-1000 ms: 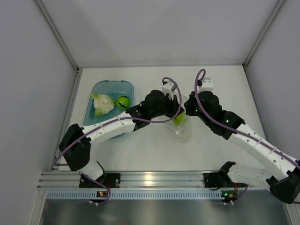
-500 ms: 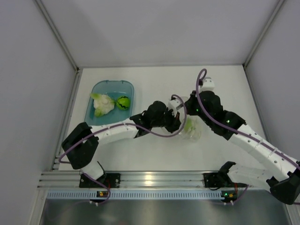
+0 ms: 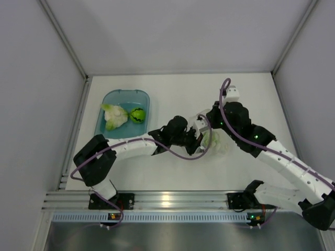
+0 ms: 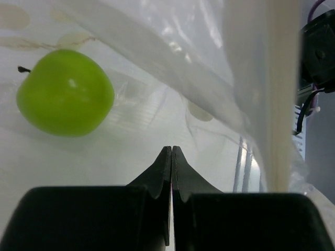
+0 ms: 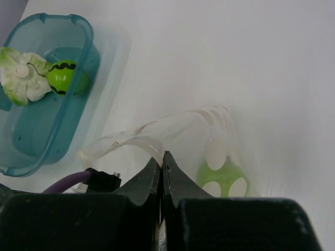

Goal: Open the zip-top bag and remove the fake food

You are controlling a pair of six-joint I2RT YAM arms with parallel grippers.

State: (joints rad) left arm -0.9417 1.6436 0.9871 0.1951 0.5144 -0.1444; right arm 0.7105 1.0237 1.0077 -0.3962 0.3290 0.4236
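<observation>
I should keep reaching in with my left gripper until its fingers open beside the lime-green apple (image 4: pixel 65 93), because my right gripper is holding the zip rim (image 5: pixel 141 140) up clear of the apple.
The zip-top bag (image 3: pixel 219 145), clear with pale dots, lies on the white table right of centre. My right gripper (image 5: pixel 164 154) is shut on its curved zip rim (image 5: pixel 141 137). My left gripper (image 4: pixel 171 149) is shut on nothing at the bag's mouth, and looks into the bag. The plain lime-green apple (image 4: pixel 65 92) rests inside, seen through the dotted film (image 5: pixel 222 178) in the right wrist view. In the teal tub (image 3: pixel 107 97) at the left sit the leafy lump (image 3: pixel 114 116) and the striped green ball (image 3: pixel 137 114).
Grey enclosure walls close in the table on three sides. An aluminium rail (image 3: pixel 167 201) with the arm bases runs along the near edge. The left arm's purple cable (image 3: pixel 183 154) loops beside the bag. The tub (image 5: pixel 78 31) also shows at upper left in the right wrist view.
The bag with the lime-green apple has come down from hanging between the two grippers and shifted right onto the table. The left arm has stretched further right and lower.
</observation>
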